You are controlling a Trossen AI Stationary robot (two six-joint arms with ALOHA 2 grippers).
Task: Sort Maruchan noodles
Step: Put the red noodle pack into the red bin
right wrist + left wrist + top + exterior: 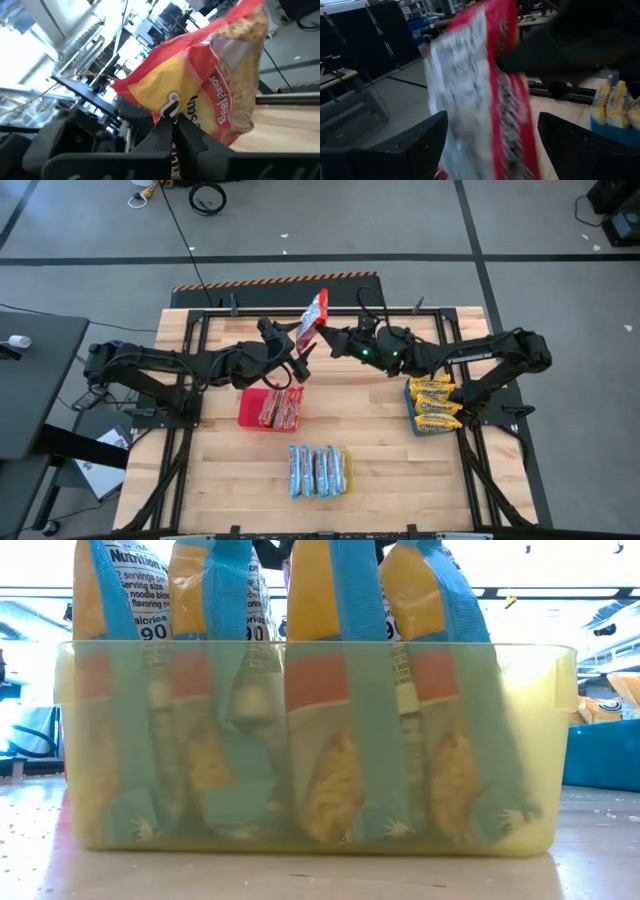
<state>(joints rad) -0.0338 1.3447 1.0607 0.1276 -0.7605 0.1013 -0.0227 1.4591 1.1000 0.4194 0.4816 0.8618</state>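
Observation:
The red tray (255, 408) is by my left gripper while my right gripper holds the red packet, so next my left gripper takes the packet's lower part (305, 338) first.
A red Maruchan noodles packet (314, 314) with yellow print hangs in the air over the table's far middle, and my right gripper (328, 333) is shut on it. My left gripper (300, 352) reaches in from the left and is open. Its two fingers (410, 145) stand on either side of the packet's lower part (485, 110); whether they touch it I cannot tell. More red packets lie in a red tray (246, 408). Blue-and-white packets (318, 470) stand in a yellow tray (560, 740). Yellow packets (436, 404) sit in a blue tray at the right. My right gripper pinches one edge of the red packet (170, 102) between its two shut fingers. The fingers come level from the table's right side. The packet is lifted clear of the table and stands tilted past the fingertips, its far end higher.
The yellow tray fills the low view and hides both grippers there. Dark frame rails (200, 330) run along the table's far edge and sides. Bare wood (370, 410) lies between the red tray and the blue tray.

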